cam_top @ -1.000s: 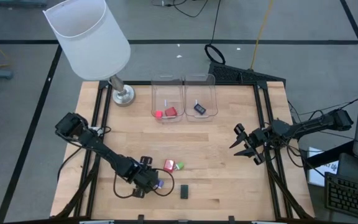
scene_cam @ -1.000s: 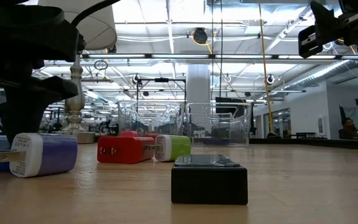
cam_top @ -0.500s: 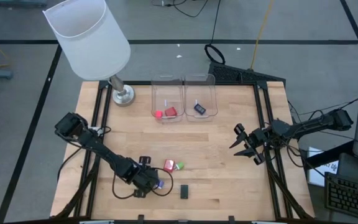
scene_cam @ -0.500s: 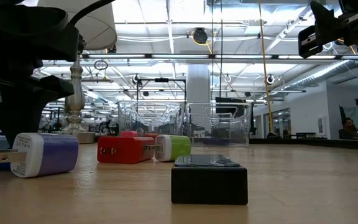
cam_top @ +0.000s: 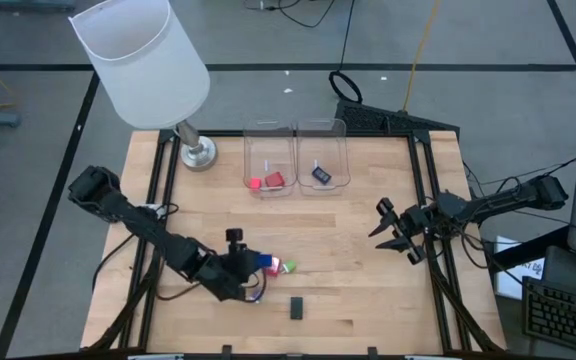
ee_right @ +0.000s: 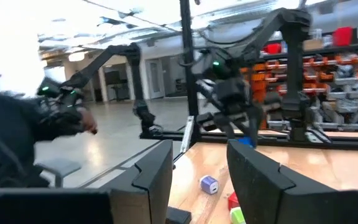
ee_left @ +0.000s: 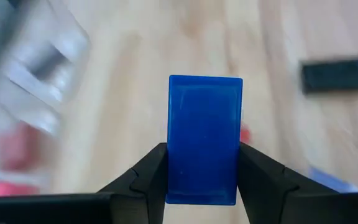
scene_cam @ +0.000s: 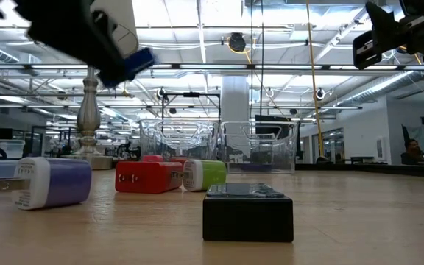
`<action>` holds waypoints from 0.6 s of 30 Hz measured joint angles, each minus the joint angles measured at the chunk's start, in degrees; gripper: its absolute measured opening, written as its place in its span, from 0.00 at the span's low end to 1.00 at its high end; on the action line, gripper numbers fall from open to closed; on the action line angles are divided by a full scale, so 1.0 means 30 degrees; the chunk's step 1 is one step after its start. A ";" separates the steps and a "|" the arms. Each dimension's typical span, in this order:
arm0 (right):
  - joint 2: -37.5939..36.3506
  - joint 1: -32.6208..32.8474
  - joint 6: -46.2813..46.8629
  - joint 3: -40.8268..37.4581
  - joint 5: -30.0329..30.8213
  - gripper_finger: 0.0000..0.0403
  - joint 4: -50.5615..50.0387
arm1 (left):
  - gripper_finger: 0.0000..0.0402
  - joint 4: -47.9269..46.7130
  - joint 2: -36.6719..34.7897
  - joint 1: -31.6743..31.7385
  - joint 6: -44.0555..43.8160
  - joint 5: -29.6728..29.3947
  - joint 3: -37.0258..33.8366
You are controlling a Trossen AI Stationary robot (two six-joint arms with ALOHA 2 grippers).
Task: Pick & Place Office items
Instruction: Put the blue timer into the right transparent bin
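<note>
The dark piece's bin [cam_top: 323, 158] is on my right gripper's side, so my right gripper should grab the dark blue block [cam_top: 267, 261] by its loose end from my left gripper.
My left gripper [cam_top: 252, 264] hangs above the near-left part of the table, shut on a dark blue block [ee_left: 204, 146], which also shows in the low view as a blue block [scene_cam: 129, 65] up in the air. On the wood lie a purple-and-white charger [scene_cam: 50, 182], a red piece [scene_cam: 147, 177], a green piece [scene_cam: 206, 174] and a black piece [cam_top: 296, 307]. Red pieces [cam_top: 266, 181] sit in the left clear bin and a dark piece [cam_top: 320, 174] in the right one. My right gripper [cam_top: 388, 228] hovers open near the table's right edge. My left gripper pinches the dark blue block between its two fingers, one on each long side [ee_left: 174, 180] near the block's rear end. Most of the block stands out past the fingertips [ee_left: 253, 168]. It is lifted clear of the table.
Two clear bins [cam_top: 270, 150] [cam_top: 325, 148] stand side by side at the far middle. A white-shaded lamp [cam_top: 143, 60] has its base [cam_top: 198, 152] on the far-left corner. Bare wood lies between the bins and the loose pieces and toward the right.
My left gripper has risen from the table at its near-left part and moved a little toward the right and far side, carrying the dark blue block, now lifted clear. The other pieces and my right arm have kept still.
</note>
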 joint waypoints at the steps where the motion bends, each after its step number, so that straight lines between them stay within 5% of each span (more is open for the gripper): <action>1: 0.0059 0.0000 0.0179 0.0004 0.0312 0.36 0.0025 | 0.39 0.0672 -0.0003 0.0049 0.0941 -0.0721 0.0000; 5: 0.0660 0.0000 0.0615 0.0002 0.1159 0.36 0.0117 | 0.39 0.4279 0.0157 0.0795 0.4490 -0.1783 0.0019; 9: 0.1854 0.0036 0.0620 -0.0001 0.1980 0.36 0.0508 | 0.39 0.7640 0.0631 0.1895 0.5317 -0.0798 0.0029; 18: 0.5802 0.1296 -0.2560 0.1572 0.5021 0.36 0.0871 | 0.40 1.0277 0.1254 0.4761 -0.2618 0.7618 0.0051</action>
